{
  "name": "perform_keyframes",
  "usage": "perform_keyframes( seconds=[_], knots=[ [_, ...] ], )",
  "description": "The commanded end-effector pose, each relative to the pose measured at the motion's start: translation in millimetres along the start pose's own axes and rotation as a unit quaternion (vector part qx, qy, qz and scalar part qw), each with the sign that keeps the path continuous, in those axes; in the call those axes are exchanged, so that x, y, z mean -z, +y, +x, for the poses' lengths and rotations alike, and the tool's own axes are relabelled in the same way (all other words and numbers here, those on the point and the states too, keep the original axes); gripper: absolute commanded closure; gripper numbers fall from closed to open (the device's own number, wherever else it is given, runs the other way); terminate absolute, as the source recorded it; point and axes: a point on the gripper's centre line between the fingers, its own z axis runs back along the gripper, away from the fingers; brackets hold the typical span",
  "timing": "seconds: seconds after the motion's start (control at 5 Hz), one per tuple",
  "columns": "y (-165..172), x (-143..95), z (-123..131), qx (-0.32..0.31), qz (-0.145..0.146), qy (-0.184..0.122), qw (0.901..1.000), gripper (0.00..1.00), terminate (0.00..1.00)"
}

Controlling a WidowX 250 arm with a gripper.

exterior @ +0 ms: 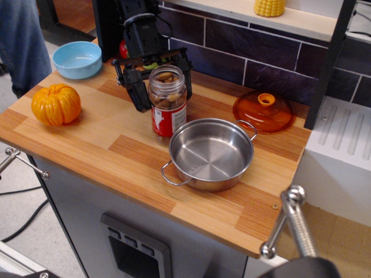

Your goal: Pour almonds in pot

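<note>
The almonds (169,101) are loose below the jar's wide opening (166,75), so they will fall out in a heap and spread across the pot when the robot pours.
The almonds (166,77) fill a clear plastic jar (168,119) with a red-and-white label, standing upright with no lid in the middle of the wooden counter. The pot (211,153), a shallow shiny steel pan with two wire loop handles, sits empty just right of and in front of the jar, almost touching it. My black gripper (164,92) has come down from behind and straddles the upper jar, with one finger (138,92) left of it and the other at its right edge. The jaws are open, with a small gap on the left side.
An orange pumpkin (56,104) sits at the left and a light blue bowl (77,59) at the back left. An orange domed lid (264,111) lies behind the pot on the right. A corn cob (269,7) stands on the back ledge. A metal handle (290,226) juts up at the front right.
</note>
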Motion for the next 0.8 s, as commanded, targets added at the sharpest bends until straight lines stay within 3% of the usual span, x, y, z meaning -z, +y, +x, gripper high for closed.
perform_keyframes(
  seconds=[0.0,0.2,0.4,0.6],
  knots=[
    [5,-1,-10,0.004,0.004,-0.016,0.9998,0.00,0.00],
    [2,-11,-20,0.042,-0.012,-0.074,0.9963,1.00,0.00],
    [-8,-39,-34,0.072,-0.036,-0.133,0.9879,1.00,0.00],
    [-5,-38,-64,0.099,-0.058,-0.207,0.9715,1.00,0.00]
  ],
)
